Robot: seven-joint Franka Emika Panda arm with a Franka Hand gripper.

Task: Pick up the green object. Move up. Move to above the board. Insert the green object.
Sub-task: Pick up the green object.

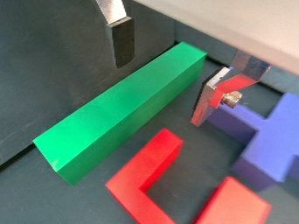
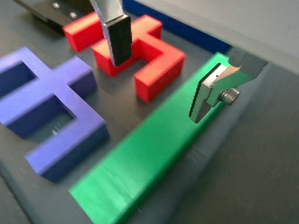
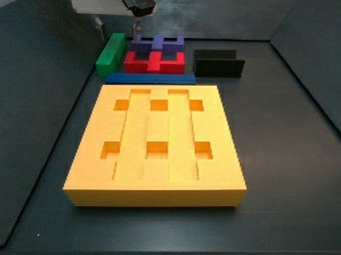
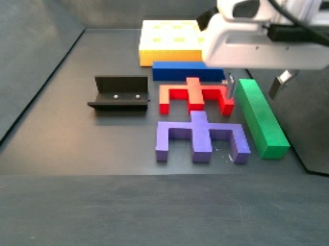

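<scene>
I can see a long straight groove in the board, shaped like the plain bar, so the green object will sink into it lengthwise when I insert it.
The green object is a long plain bar lying flat on the dark floor, also seen in the wrist view and in both side views. My gripper hangs open over the middle of the bar, one finger on each long side, and nothing is gripped. In the side view the gripper stands over the bar's middle. The board is a large yellow slab with grooves and six square holes, well apart from the gripper.
A red notched block and a purple notched block lie beside the bar. A blue bar sits between them and the board. The fixture stands past the red block. Enclosure walls run close to the green bar.
</scene>
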